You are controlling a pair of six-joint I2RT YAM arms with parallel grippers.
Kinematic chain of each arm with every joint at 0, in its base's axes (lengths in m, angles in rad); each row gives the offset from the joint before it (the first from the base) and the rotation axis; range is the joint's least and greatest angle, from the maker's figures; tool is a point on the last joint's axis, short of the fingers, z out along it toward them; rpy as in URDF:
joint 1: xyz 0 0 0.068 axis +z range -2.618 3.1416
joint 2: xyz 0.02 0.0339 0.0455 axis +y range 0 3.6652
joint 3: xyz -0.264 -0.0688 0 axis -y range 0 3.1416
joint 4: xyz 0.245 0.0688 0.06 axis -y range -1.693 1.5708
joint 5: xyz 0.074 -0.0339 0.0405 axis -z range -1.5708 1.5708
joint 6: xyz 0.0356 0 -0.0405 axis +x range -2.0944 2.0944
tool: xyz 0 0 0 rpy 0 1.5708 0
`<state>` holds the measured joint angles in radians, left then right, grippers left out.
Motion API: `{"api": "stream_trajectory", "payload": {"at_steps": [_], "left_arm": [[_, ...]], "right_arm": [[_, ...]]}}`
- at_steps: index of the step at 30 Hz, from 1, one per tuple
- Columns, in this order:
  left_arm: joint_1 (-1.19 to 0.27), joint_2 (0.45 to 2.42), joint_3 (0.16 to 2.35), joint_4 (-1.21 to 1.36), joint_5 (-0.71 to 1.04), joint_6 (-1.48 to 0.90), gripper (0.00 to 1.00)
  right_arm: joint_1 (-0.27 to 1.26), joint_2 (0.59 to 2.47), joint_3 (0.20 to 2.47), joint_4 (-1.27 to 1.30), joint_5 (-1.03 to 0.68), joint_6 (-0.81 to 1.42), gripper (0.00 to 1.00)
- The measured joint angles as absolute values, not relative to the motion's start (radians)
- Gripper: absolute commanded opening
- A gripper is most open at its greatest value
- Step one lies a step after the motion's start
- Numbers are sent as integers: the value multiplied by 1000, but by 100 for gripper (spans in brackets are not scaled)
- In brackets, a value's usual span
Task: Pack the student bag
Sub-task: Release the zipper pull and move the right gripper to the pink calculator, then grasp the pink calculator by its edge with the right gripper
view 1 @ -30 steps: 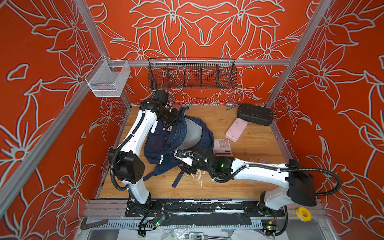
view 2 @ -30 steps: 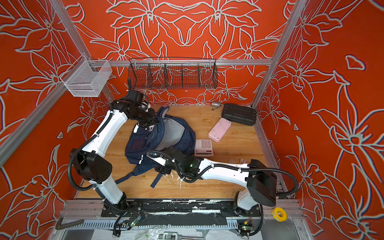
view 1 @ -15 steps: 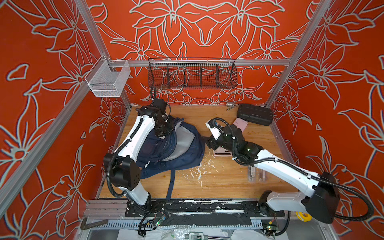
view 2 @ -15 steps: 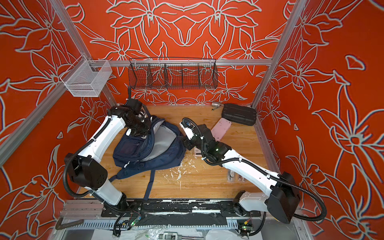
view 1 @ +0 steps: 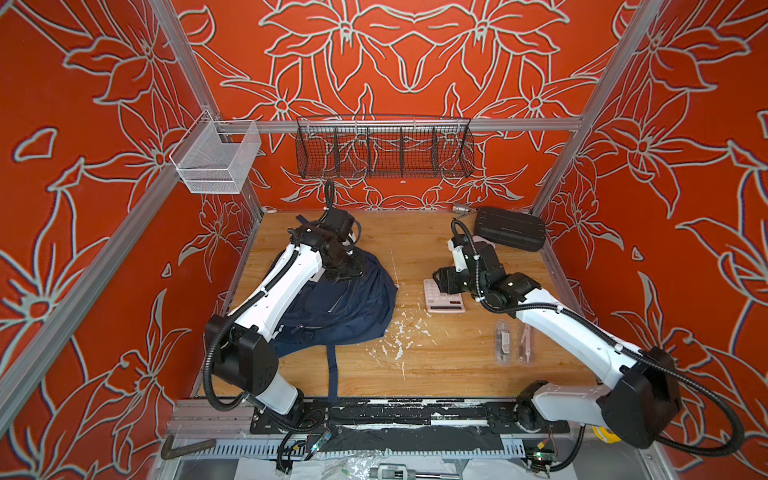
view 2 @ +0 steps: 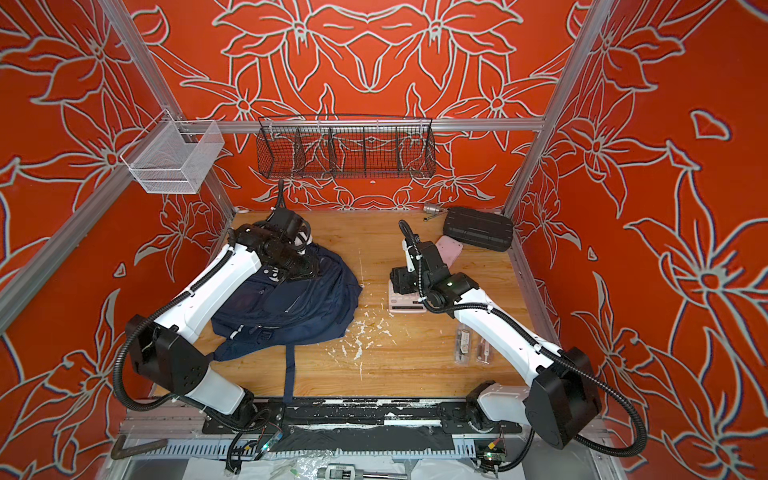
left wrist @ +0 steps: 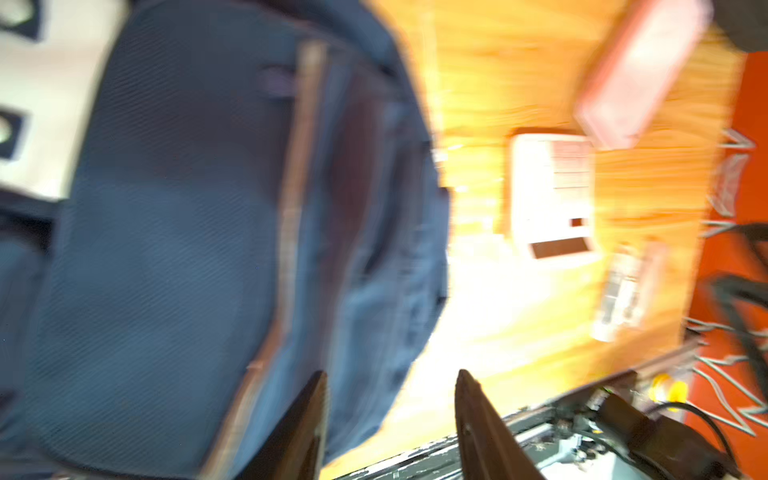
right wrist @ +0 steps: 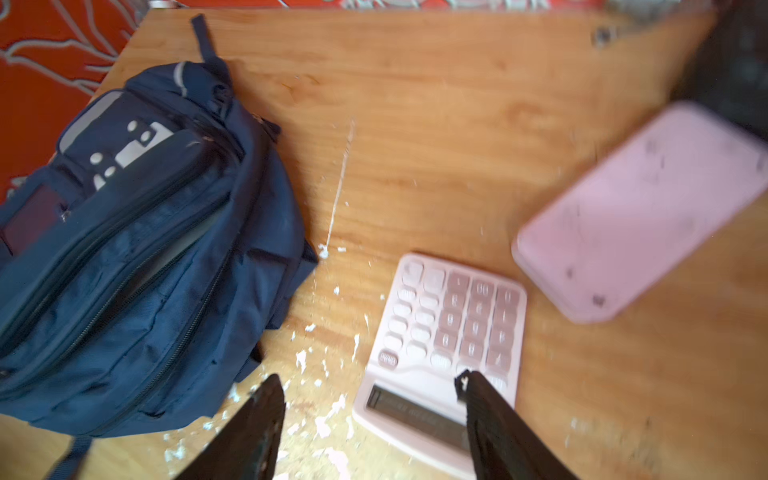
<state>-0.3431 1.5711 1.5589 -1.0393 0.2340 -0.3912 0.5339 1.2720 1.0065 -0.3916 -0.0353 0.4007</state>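
The bag's flap covers its opening (right wrist: 190,329), so next my left gripper pinches the flap's edge (right wrist: 177,308) and pulls the flap open before my right gripper packs the calculator.
The student bag (view 1: 349,307) is a navy backpack lying flat on the left half of the wooden table, zip pockets up, also seen in the right wrist view (right wrist: 137,257). My left gripper (view 1: 345,270) hovers over the bag's upper end. In the blurred left wrist view its jaws (left wrist: 390,374) are open, with the bag's edge and bare table below them. My right gripper (view 1: 444,282) hangs open just above a pink calculator (right wrist: 440,345), holding nothing (right wrist: 369,376).
A flat pink case (right wrist: 640,216) lies behind the calculator, and a black ribbed hard case (view 1: 509,228) sits at the back right. Two clear packets (view 1: 503,340) lie front right. White flakes (view 1: 399,336) dot the middle. A black wire basket (view 1: 384,151) and a white one (view 1: 216,162) hang on the walls.
My left gripper has opened and let go of the bag, which now lies flat. My right arm swung from the bag's front edge to the right, over the calculator.
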Motion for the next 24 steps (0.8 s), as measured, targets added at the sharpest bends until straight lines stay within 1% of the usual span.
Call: {"api": "stream_trajectory", "payload": {"at_steps": [4, 7, 12, 16, 24], "left_arm": [[-412, 1578, 1590, -976, 234, -417, 56], [-464, 1607, 1611, -938, 226, -420, 56], [-529, 1665, 1620, -898, 207, -411, 56], [-536, 1675, 1617, -895, 189, -402, 56], [-534, 1650, 1566, -883, 108, -382, 56]], "right_arm": [[530, 1247, 1006, -469, -59, 595, 71], [530, 1204, 979, -494, -63, 737, 71], [532, 1110, 815, -429, -66, 1005, 68], [552, 1132, 738, -368, -40, 1153, 68], [599, 1223, 715, -188, -7, 1321, 66]]}}
